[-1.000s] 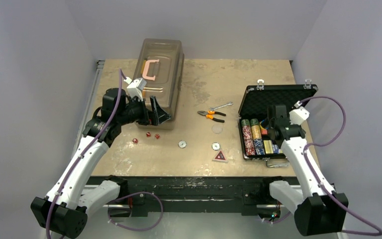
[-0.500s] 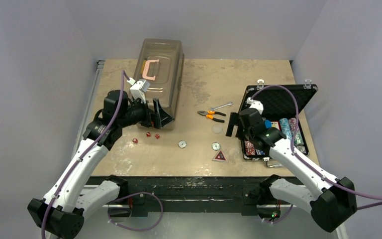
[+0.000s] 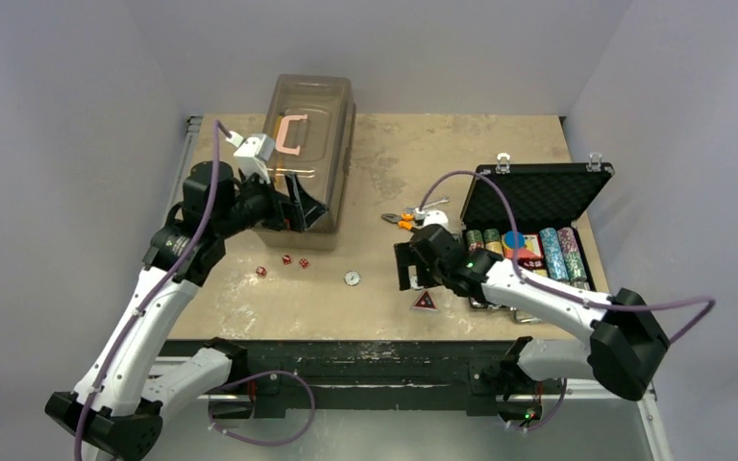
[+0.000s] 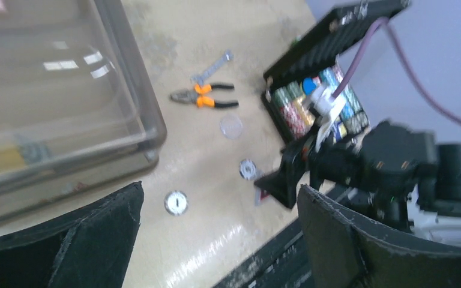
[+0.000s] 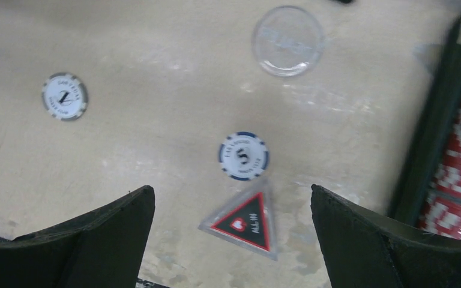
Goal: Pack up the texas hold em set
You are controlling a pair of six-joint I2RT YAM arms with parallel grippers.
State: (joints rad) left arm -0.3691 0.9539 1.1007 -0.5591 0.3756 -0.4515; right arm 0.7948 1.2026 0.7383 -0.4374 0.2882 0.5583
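The red dice are next to the brown box, a long way from the black case [image 3: 535,257]. My left gripper should pick up a die [image 3: 261,272] and give it to my right gripper.
The black case [image 3: 536,197] lies open at the right, with rows of multicoloured chips [image 3: 538,252] in it. My right gripper [image 3: 410,272] hangs open left of it, low over the table. Between its fingers lie the red triangle token [image 5: 245,219] and a blue-rimmed round button [image 5: 244,155], neither touched. A grey-rimmed button [image 5: 65,96] and a clear disc [image 5: 289,40] lie further off. Three red dice [image 3: 286,260] sit left of centre. My left gripper [image 3: 303,213] is open and empty, in the air above the brown box's near end.
The large translucent brown box [image 3: 307,134] with a pink handle stands at the back left. Orange-handled pliers [image 4: 207,99] and a wrench [image 4: 213,66] lie mid-table, behind my right arm. The case's left wall [image 5: 438,138] is close to my right finger.
My right arm has swung left, from above the case to above the triangle token and button. My left arm has risen slightly by the brown box. Both grippers stay open.
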